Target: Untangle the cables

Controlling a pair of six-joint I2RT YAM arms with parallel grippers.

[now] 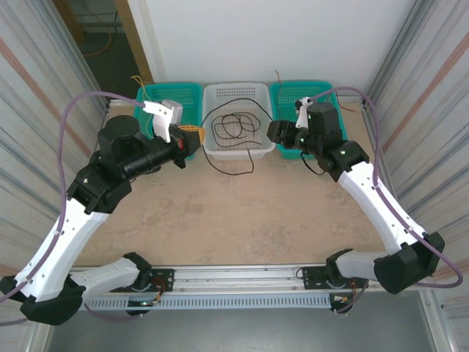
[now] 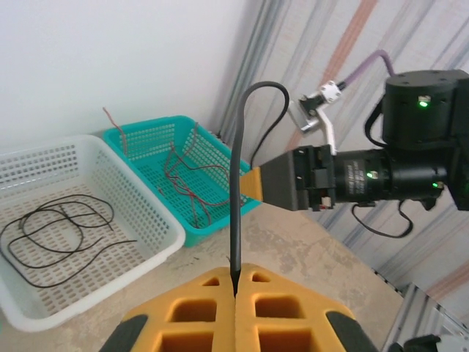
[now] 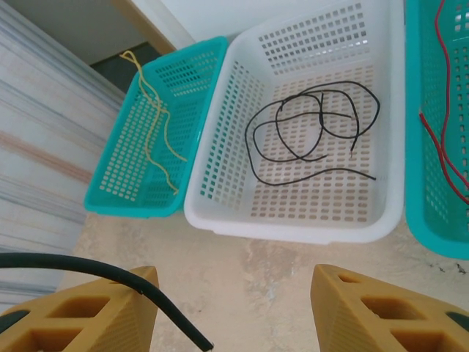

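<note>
The black cable [image 1: 224, 106] is clear of the red cables, so my left gripper should now go toward the black coils in the white basket [image 1: 236, 129] and let go above them.
My left gripper [image 2: 236, 273] is shut on a black cable [image 2: 236, 183], which rises from the yellow fingertips, arches over and drops toward my right gripper [image 1: 272, 132]. In the top view my left gripper [image 1: 196, 138] hovers by the white basket's left front corner. My right gripper [image 3: 234, 282] stands open; the black cable's loose end [image 3: 165, 312] lies across its left finger [image 3: 110, 308], not pinched. More black cables [image 3: 308, 125] coil in the white basket [image 3: 293, 224]. Yellow cables [image 3: 157, 125] and red cables [image 3: 440, 147] lie in teal baskets.
Three baskets line the back wall: left teal basket [image 1: 192, 92], white basket [image 1: 212, 94], right teal basket [image 1: 282, 92]. The held black cable [image 1: 238, 171]'s other end hangs from my left gripper in front of the white basket. Corrugated walls close in both sides.
</note>
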